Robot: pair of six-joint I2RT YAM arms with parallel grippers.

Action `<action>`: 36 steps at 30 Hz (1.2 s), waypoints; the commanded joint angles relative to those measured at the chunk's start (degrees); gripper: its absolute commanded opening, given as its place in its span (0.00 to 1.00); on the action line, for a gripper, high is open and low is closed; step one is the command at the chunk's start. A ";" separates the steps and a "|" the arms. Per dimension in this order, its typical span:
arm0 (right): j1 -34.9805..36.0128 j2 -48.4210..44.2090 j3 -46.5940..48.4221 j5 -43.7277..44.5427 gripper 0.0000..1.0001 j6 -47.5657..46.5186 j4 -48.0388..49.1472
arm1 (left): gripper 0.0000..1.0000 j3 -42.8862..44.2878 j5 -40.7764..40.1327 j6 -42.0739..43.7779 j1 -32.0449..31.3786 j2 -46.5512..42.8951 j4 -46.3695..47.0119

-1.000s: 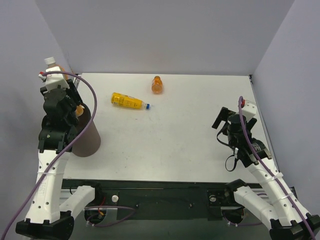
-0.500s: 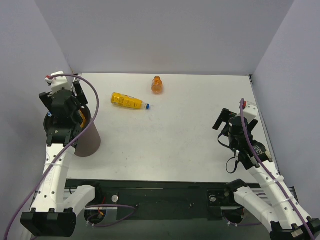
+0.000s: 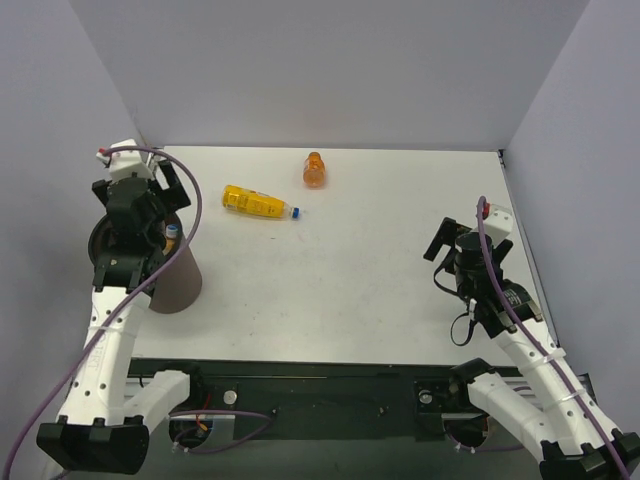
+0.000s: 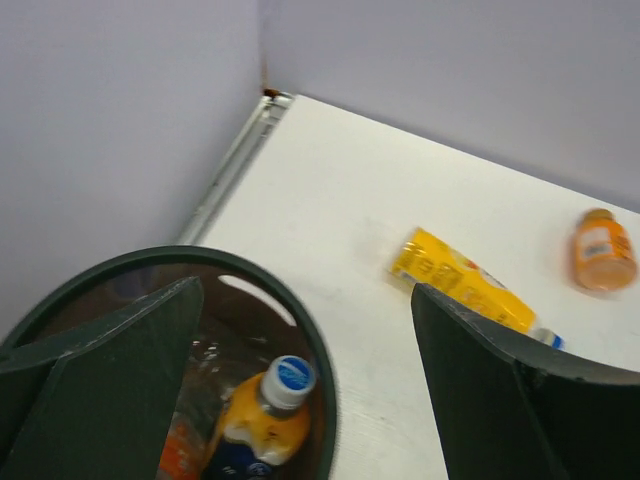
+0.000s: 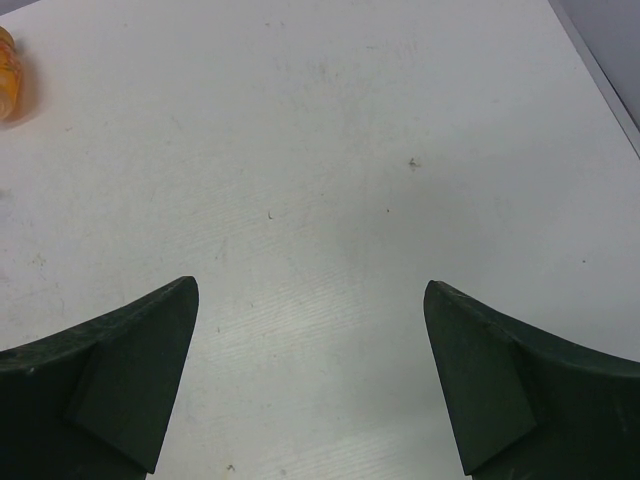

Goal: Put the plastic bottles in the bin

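The yellow bottle (image 3: 250, 201) is lying clear of the bin and the squat orange bottle, so my left gripper should now go toward its body (image 3: 266, 206) until the fingers are on both sides of it.
My left gripper (image 3: 158, 212) hangs open over the dark-brown bin (image 3: 176, 284) at the table's left edge, with nothing between its fingers. In the left wrist view the left gripper (image 4: 305, 290) looks down past the bin's rim (image 4: 322, 372) at an orange, blue-labelled bottle (image 4: 262, 422) with a white-and-blue cap standing inside. A yellow bottle (image 3: 258, 202) with a blue cap lies on the table to the right of the bin. A squat orange bottle (image 3: 314, 170) lies near the back wall. My right gripper (image 3: 455, 246) hovers open over bare table at the right, far from both bottles.
The light-grey side walls stand close behind the bin and beside the right arm. In the right wrist view the squat orange bottle (image 5: 8, 85) shows at the upper left, and the table's right edge (image 5: 600, 75) runs along the upper right.
My left gripper has opened and let go of the orange bottle with the white cap, which now stands inside the bin. The left arm has sunk a little. The right arm has barely moved.
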 commanded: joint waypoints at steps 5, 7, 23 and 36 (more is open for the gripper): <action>-0.30 0.55 -0.66 -0.85 0.89 1.93 2.28 | 0.97 7.57 -1.56 -5.64 -24.97 13.26 -0.68; -0.38 0.29 -0.66 -0.76 0.89 1.67 2.19 | 0.97 9.69 2.12 -10.22 -25.69 18.18 -1.04; -0.56 -5.86 0.57 3.11 0.90 -3.95 -4.66 | 0.97 11.19 -22.00 -52.32 -27.98 44.31 8.88; -0.56 -7.71 -1.01 -0.49 0.91 -4.49 -6.78 | 0.97 6.96 -14.48 -62.96 -20.07 53.72 25.42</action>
